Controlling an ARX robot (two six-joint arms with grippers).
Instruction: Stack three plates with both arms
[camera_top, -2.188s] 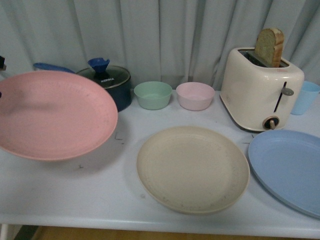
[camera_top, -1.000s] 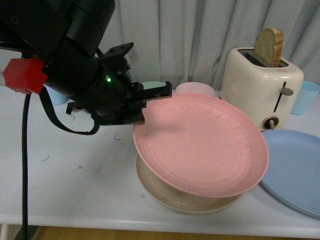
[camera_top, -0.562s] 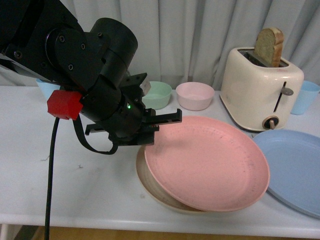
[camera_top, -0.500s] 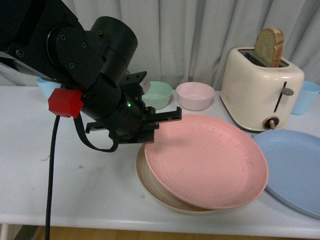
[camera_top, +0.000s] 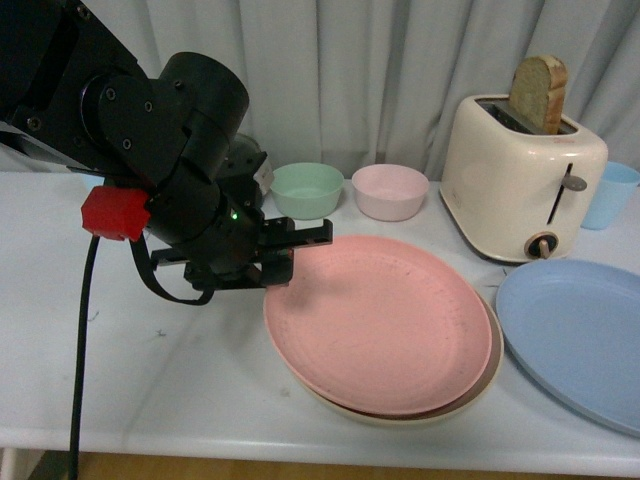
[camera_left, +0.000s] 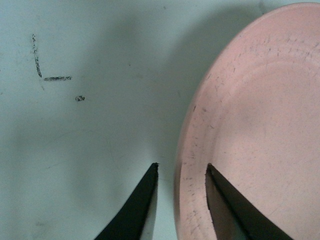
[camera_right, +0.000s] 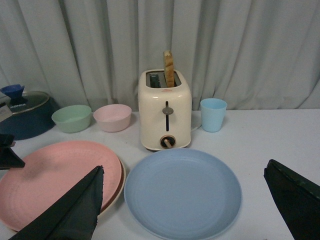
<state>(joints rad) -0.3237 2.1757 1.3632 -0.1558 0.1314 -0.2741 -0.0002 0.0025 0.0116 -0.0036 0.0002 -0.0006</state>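
Observation:
The light blue plate (camera_top: 583, 340) will cover almost all of the pink plate (camera_top: 385, 325) when I stack it, because it looks just as wide.
The pink plate (camera_top: 375, 322) lies flat on the beige-cream plate (camera_top: 487, 372), of which only the rim shows at the right and front. The light blue plate (camera_top: 575, 335) lies alone on the table to their right. My left gripper (camera_top: 298, 252) is open at the pink plate's left rim; in the left wrist view the rim (camera_left: 187, 165) sits between its spread fingers (camera_left: 145, 195). My right gripper (camera_right: 185, 197) is open wide and empty, above and in front of the light blue plate (camera_right: 182, 192), and is out of the front view.
A cream toaster (camera_top: 522, 175) with a bread slice stands at the back right, a blue cup (camera_top: 612, 195) beside it. A green bowl (camera_top: 307, 189) and a pink bowl (camera_top: 390, 191) stand at the back. A dark lidded pot (camera_right: 22, 115) is at the far left.
The left arm carried the pink plate from the left and set it down on the beige-cream plate. The plate has settled flat, and the gripper has opened and pulled slightly left.

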